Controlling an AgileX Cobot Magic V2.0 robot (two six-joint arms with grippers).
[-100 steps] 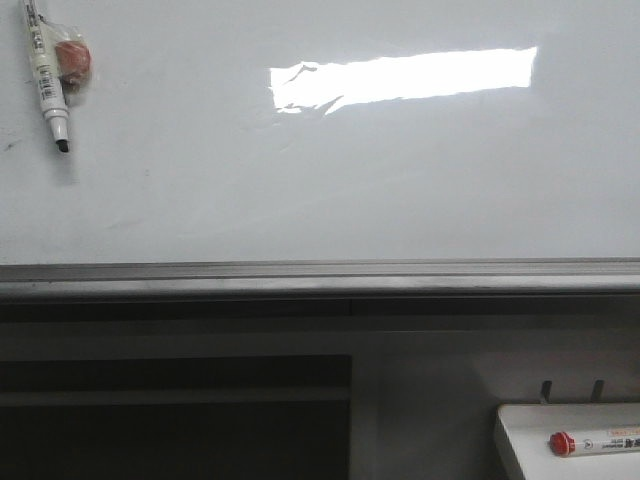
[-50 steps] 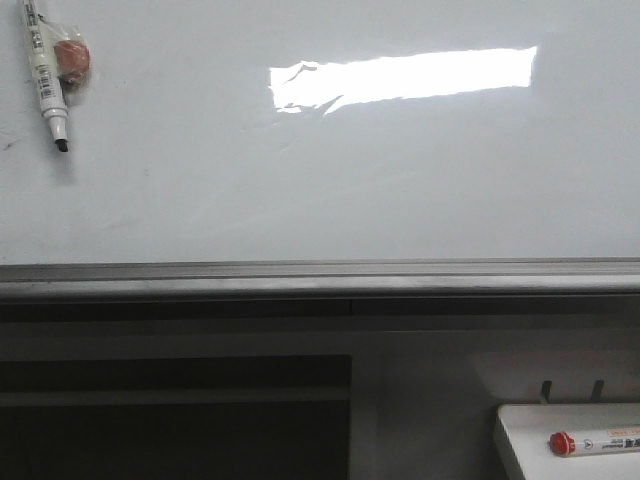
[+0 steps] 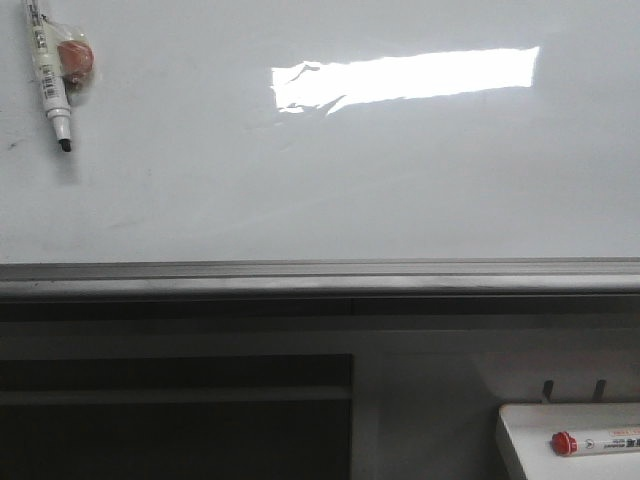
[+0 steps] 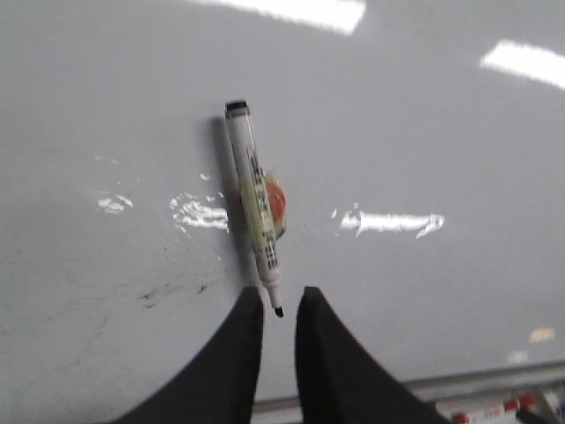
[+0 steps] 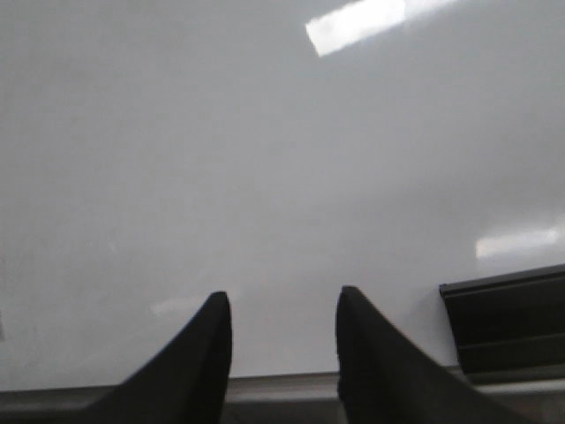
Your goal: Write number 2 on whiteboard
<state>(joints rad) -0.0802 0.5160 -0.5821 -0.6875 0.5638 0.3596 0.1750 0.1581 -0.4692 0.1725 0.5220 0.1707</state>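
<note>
I should lift it (image 4: 252, 184) with my left gripper and hold it for my right gripper to grasp, as the marker (image 3: 48, 75) lies by my left gripper, far from my right gripper.
The whiteboard (image 3: 350, 180) is glossy white with a bright glare patch and a grey edge rail (image 3: 320, 275). I see no number 2 on it, only faint smudges. An uncapped white marker (image 3: 48, 75) with a dark tip sits against the board at upper left, beside a red-orange blob (image 3: 73, 58). In the left wrist view the marker (image 4: 256, 212) points its tip toward my left gripper (image 4: 280, 296), whose jaws stand a narrow gap apart and hold nothing. My right gripper (image 5: 282, 305) is open and empty, facing the bare board (image 5: 265, 159). Neither gripper shows in the front view.
A small white tray (image 3: 520, 430) with a red-capped marker (image 3: 590, 442) sits at the lower right, below the rail. A dark recess lies under the board at lower left. A black ribbed part (image 5: 508, 322) shows beside the right gripper.
</note>
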